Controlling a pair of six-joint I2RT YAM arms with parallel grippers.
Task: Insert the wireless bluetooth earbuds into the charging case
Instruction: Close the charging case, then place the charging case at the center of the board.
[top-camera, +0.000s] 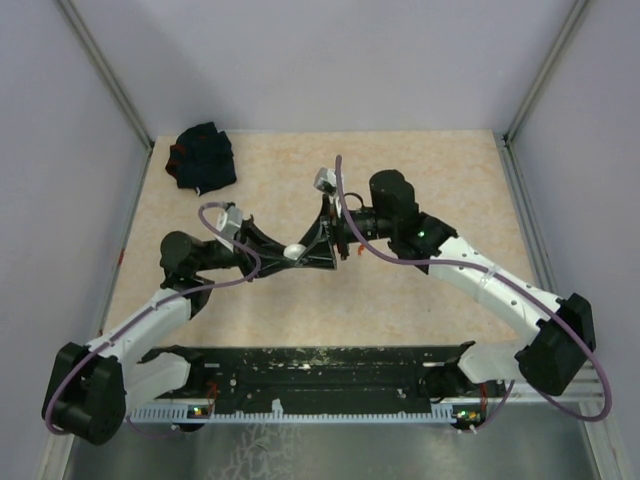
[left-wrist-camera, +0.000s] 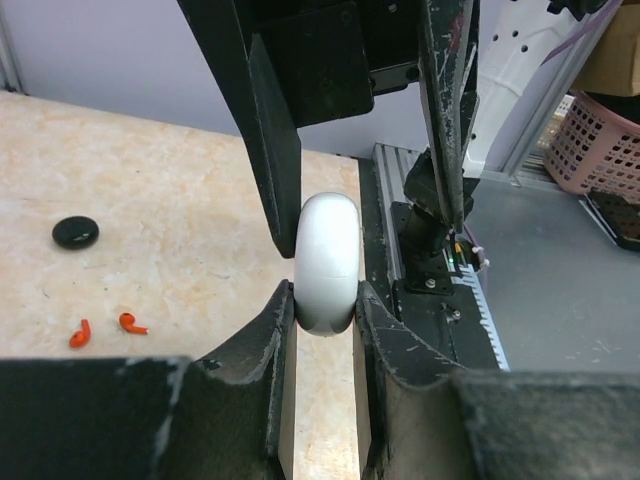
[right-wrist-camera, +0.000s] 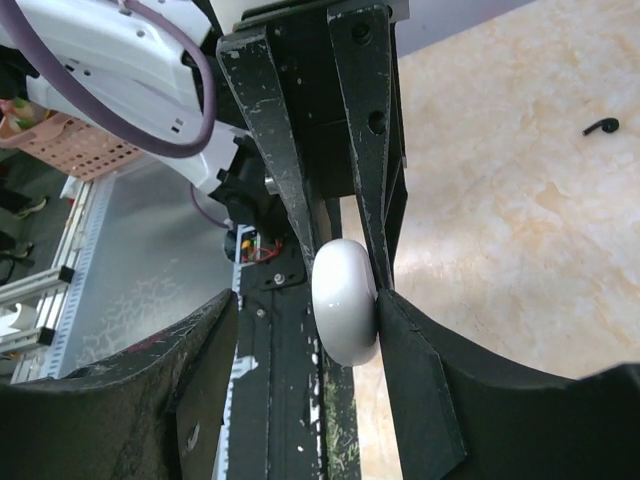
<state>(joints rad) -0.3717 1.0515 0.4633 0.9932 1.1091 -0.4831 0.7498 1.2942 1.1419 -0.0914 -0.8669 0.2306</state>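
Observation:
The white charging case (top-camera: 294, 251) is closed and the spot before the black base rail (top-camera: 341, 292) is open, so my left gripper keeps lowering and releases the case there.
The white oval charging case (top-camera: 293, 250) is closed and held above the table. My left gripper (top-camera: 287, 251) is shut on it; in the left wrist view its fingers clamp both flat sides of the case (left-wrist-camera: 327, 265). My right gripper (top-camera: 312, 252) meets it from the opposite side and is open: in the right wrist view the case (right-wrist-camera: 345, 300) touches one finger and a wide gap stays on the other side. Two red earbuds (left-wrist-camera: 80, 333) (left-wrist-camera: 132, 323) lie on the table. A black earbud (right-wrist-camera: 600, 127) lies farther off.
A black round disc (left-wrist-camera: 75, 232) lies near the red earbuds. A black fabric bundle (top-camera: 202, 155) sits at the far left of the table. The black base rail (top-camera: 320, 370) runs along the near edge. A pink basket (left-wrist-camera: 595, 140) stands off the table.

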